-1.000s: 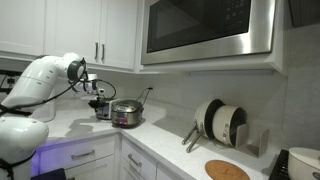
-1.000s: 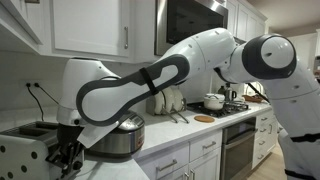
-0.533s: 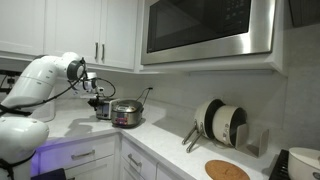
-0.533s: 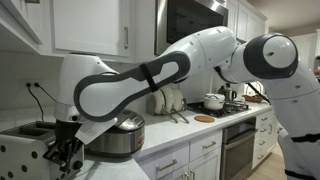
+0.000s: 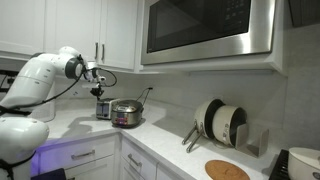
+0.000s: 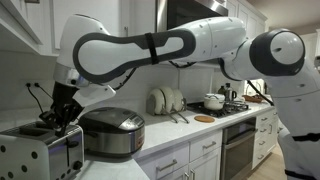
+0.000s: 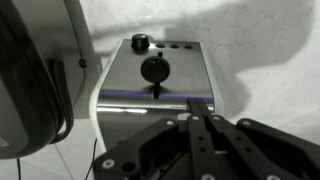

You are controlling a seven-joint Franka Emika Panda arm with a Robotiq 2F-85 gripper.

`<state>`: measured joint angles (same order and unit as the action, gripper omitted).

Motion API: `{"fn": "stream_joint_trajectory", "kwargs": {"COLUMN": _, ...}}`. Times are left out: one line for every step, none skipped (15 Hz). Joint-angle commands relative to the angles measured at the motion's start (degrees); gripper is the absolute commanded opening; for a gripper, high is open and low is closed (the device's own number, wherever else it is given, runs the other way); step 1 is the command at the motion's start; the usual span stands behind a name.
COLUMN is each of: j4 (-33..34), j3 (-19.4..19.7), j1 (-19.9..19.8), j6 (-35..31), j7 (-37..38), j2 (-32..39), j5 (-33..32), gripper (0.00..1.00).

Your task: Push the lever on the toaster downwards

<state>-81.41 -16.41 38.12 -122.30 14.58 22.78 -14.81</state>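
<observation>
The fingers of the robot's gripper are over the toaster's near edge [image 7: 150, 102], past the lever, so next the gripper should move back toward the robot's base, above the black lever knob [image 7: 155, 69], before it presses down.
The stainless toaster [image 6: 35, 152] stands at the near end of the counter, and it also shows small in an exterior view [image 5: 103, 109]. In the wrist view its front face [image 7: 185, 75] carries a black lever knob [image 7: 153, 68] on a vertical slot and a smaller dial [image 7: 139, 42] beyond it. My gripper [image 7: 198, 104] is shut and empty, its fingertips over the toaster's near edge, to the right of the lever and not touching it. In both exterior views the gripper [image 6: 62, 108] [image 5: 100, 91] hangs just above the toaster's top.
A round rice cooker [image 6: 112, 133] [image 5: 126, 113] sits right next to the toaster. A dish rack with pans [image 5: 220, 125] and a wooden board [image 5: 227, 170] are further along the counter. Cabinets and a microwave [image 5: 205, 30] hang overhead. A cord [image 6: 38, 95] runs behind the toaster.
My gripper has lifted from low in front of the toaster's lever side to a spot above the toaster's top. The toaster has not shifted.
</observation>
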Motion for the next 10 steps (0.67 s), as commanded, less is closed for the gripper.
{"fn": "stream_joint_trajectory", "kwargs": {"j4": 2.95, "j3": 0.64, "j1": 0.37, "j6": 3.83, "j7": -1.37, "j2": -0.9, "j5": -0.36, "gripper": 0.0}}
{"fn": "stream_joint_trajectory", "kwargs": {"j4": 3.04, "j3": 0.65, "j1": 0.26, "j6": 4.25, "j7": -1.25, "j2": -1.07, "j5": -0.34, "gripper": 0.0}}
{"fn": "stream_joint_trajectory", "kwargs": {"j4": 3.15, "j3": 0.66, "j1": 0.04, "j6": 4.75, "j7": -1.33, "j2": -1.07, "j5": -0.17, "gripper": 0.0}}
{"fn": "stream_joint_trajectory", "kwargs": {"j4": 2.41, "j3": 0.22, "j1": -0.48, "j6": 4.59, "j7": -1.11, "j2": -1.42, "j5": -0.3, "gripper": 0.0}}
{"fn": "stream_joint_trajectory", "kwargs": {"j4": 2.11, "j3": 0.23, "j1": -0.73, "j6": 4.64, "j7": -1.22, "j2": -1.47, "j5": -0.19, "gripper": 0.0}}
{"fn": "stream_joint_trajectory", "kwargs": {"j4": 1.81, "j3": 0.27, "j1": -0.91, "j6": 4.67, "j7": -1.21, "j2": -1.52, "j5": -0.22, "gripper": 0.0}}
{"fn": "stream_joint_trajectory", "kwargs": {"j4": 1.55, "j3": 0.27, "j1": -1.14, "j6": 4.61, "j7": -1.21, "j2": -1.53, "j5": -0.18, "gripper": 0.0}}
{"fn": "stream_joint_trajectory", "kwargs": {"j4": 1.1, "j3": 0.26, "j1": -1.42, "j6": 4.32, "j7": -1.27, "j2": -1.47, "j5": -0.11, "gripper": 0.0}}
{"fn": "stream_joint_trajectory", "kwargs": {"j4": 0.73, "j3": 0.3, "j1": -1.55, "j6": 4.13, "j7": -1.12, "j2": -1.46, "j5": -0.31, "gripper": 0.0}}
{"fn": "stream_joint_trajectory", "kwargs": {"j4": 0.41, "j3": 0.28, "j1": -1.78, "j6": 3.87, "j7": -1.14, "j2": -1.35, "j5": -0.23, "gripper": 0.0}}
